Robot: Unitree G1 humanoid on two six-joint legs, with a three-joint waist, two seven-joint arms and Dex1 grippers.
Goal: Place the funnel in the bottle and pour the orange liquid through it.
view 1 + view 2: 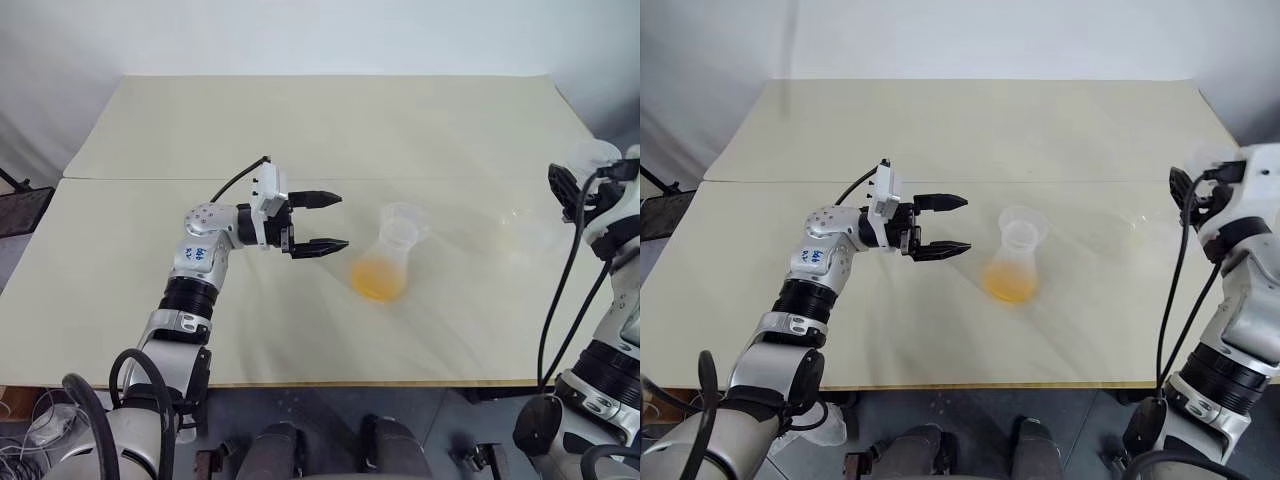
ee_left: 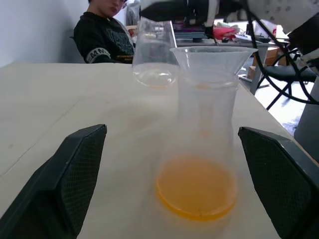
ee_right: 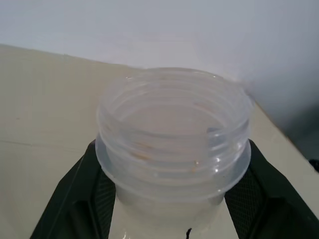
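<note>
The cone-shaped flask (image 1: 532,230) is upright and well clear of the bottle, so my right gripper keeps lowering it and lets go once the flask's base meets the table (image 1: 514,241).
The bottle (image 1: 385,262), a clear conical flask, stands upright on the table with the funnel (image 1: 403,226) seated in its neck. The orange liquid (image 1: 378,281) pools in its base. My left gripper (image 1: 342,221) is level and open just left of the bottle, which stands between its fingers (image 2: 75,179) but further out. At the far right, my right gripper (image 3: 172,149) is shut on the threaded neck of a cone-shaped clear flask (image 1: 535,228). This flask is about upright above the table with only a faint orange trace inside.
The pale table (image 1: 300,130) has a seam across its middle and wide bare areas behind and in front of the bottle. Its right edge lies close to my right arm. A person in a black sweater (image 2: 104,35) sits beyond the table's right edge.
</note>
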